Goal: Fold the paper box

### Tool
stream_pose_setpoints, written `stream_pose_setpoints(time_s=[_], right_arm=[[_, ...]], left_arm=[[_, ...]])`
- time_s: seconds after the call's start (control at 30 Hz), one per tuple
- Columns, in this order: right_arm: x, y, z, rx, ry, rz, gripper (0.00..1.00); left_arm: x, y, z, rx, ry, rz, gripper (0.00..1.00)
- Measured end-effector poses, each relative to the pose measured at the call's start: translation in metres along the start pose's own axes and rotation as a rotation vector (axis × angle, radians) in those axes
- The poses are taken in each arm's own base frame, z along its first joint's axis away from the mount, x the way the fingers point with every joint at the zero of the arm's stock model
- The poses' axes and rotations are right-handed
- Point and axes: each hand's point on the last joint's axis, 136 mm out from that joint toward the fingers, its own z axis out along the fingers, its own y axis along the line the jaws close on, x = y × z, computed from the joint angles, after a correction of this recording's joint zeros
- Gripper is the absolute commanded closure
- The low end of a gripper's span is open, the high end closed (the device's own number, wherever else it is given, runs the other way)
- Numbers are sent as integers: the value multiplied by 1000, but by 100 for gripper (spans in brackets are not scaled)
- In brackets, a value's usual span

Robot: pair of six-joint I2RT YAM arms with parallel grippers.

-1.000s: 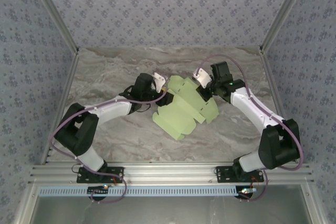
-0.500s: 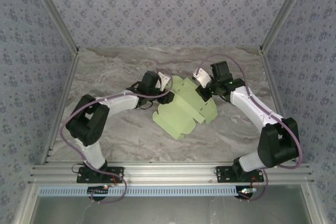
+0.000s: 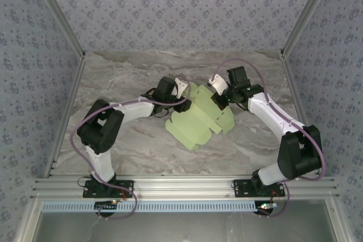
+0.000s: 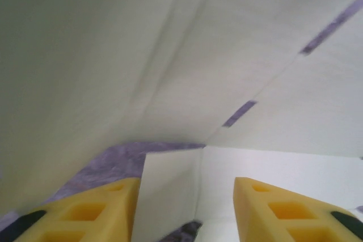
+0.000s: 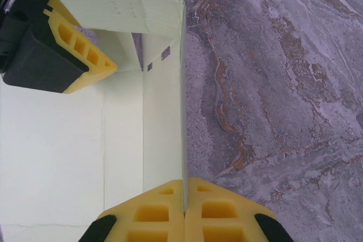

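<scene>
My left gripper is inside the box's corner and the paper box lies slanted (image 3: pixel 195 118), so next I withdraw that gripper, turn the box square and approach from outside.
The paper box (image 3: pixel 198 118) is a pale green die-cut sheet, partly folded, lying mid-table between both arms. My right gripper (image 3: pixel 219 99) is at its right back edge. In the right wrist view that gripper (image 5: pixel 184 182) is shut on a raised thin edge of the card (image 5: pixel 68 140). My left gripper (image 3: pixel 184 89) is at the sheet's back-left corner. In the left wrist view its yellow fingers (image 4: pixel 91 208) stand apart, and a creased flap of the card (image 4: pixel 227 55) lies between them. The left gripper (image 4: pixel 187 188) is open around that flap. The left fingers (image 5: pixel 79 55) straddle a raised flap.
The grey marble tabletop (image 3: pixel 125 140) is bare around the sheet. Patterned walls (image 3: pixel 181 9) close off the back and both sides. An aluminium rail (image 3: pixel 181 188) runs along the near edge by the arm bases.
My left arm has swung right and forward, bringing its gripper onto the sheet's back-left flap, and its jaws have narrowed a little. The right gripper and the sheet have stayed put.
</scene>
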Motion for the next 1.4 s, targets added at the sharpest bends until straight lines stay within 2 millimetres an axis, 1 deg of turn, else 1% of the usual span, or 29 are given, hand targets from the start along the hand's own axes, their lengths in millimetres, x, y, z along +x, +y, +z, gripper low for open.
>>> stream_pose_setpoints(time_s=[0.13, 0.3, 0.7, 0.97, 1.13, 1.2, 1.27, 1.4], right_arm=[[0, 0, 1, 0, 1, 15, 100], [2, -2, 2, 5, 7, 24, 100], [7, -7, 5, 26, 30, 53, 100], [10, -5, 10, 18, 42, 61, 100], [11, -6, 11, 24, 50, 56, 100], [12, -7, 11, 30, 53, 47, 100], [11, -9, 10, 39, 56, 30, 100], [9, -10, 9, 44, 52, -30, 100]], left_arm=[[-2, -14, 0, 83, -15, -11, 68], [-7, -23, -1, 130, -31, -11, 71], [-2, -48, 2, 193, -37, 28, 63], [7, -53, 13, 223, -29, 39, 58], [9, -55, 14, 236, -28, 39, 57], [9, -56, 11, 242, -35, 42, 55], [11, -58, 4, 248, -37, 43, 53], [5, -59, -22, 255, -72, 44, 51]])
